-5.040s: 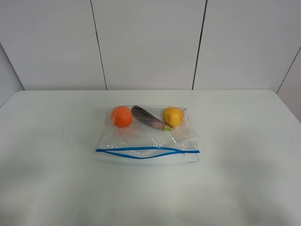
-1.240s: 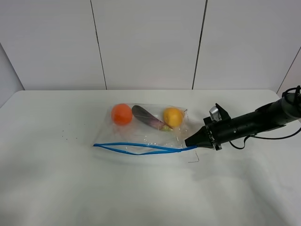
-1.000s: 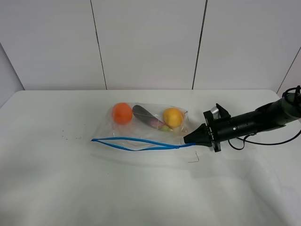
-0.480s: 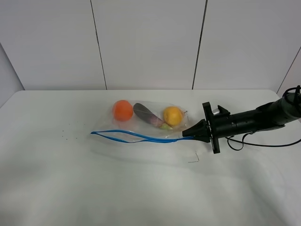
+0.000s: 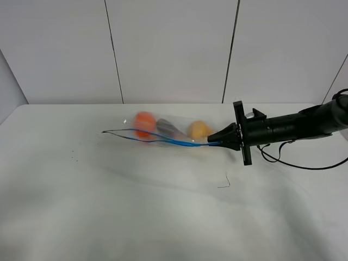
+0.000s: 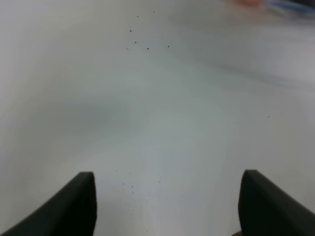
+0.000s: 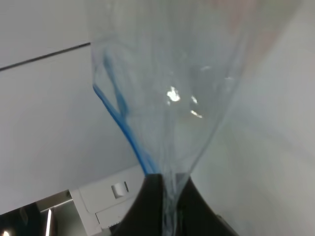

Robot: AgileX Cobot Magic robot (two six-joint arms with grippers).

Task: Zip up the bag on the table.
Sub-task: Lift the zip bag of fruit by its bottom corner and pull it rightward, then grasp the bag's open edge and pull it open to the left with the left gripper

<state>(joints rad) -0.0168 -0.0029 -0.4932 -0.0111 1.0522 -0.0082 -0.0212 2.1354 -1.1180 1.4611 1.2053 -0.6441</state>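
Observation:
I should hold the bag's corner still with my right gripper while my left gripper reaches the zipper (image 5: 197, 144) beside it, because the blue zipper is wide open at its loose end (image 5: 116, 132).
The clear bag (image 5: 163, 133) rests on the white table (image 5: 163, 206) with its right zipper corner lifted, its blue zipper strip (image 5: 163, 140) running left from my right gripper (image 5: 220, 142). Orange, purple and yellow produce show through it. My right gripper is shut on the bag's right corner at the zipper end; the right wrist view shows the blue strip (image 7: 123, 130) and clear plastic (image 7: 187, 78) running from between the fingers (image 7: 147, 196). My left gripper (image 6: 167, 201) is open over bare table; it does not show in the exterior view. The bag is a blur at the edge of the left wrist view (image 6: 275, 5).
A thin bent wire-like scrap (image 5: 224, 182) lies on the table in front of the right gripper. Small dark specks (image 5: 73, 159) mark the table at left. White wall panels stand behind the table.
My right gripper has come in from the right, shut on the bag's right zipper corner and lifted it up; the bag's mouth is now raised, with the produce still on the table.

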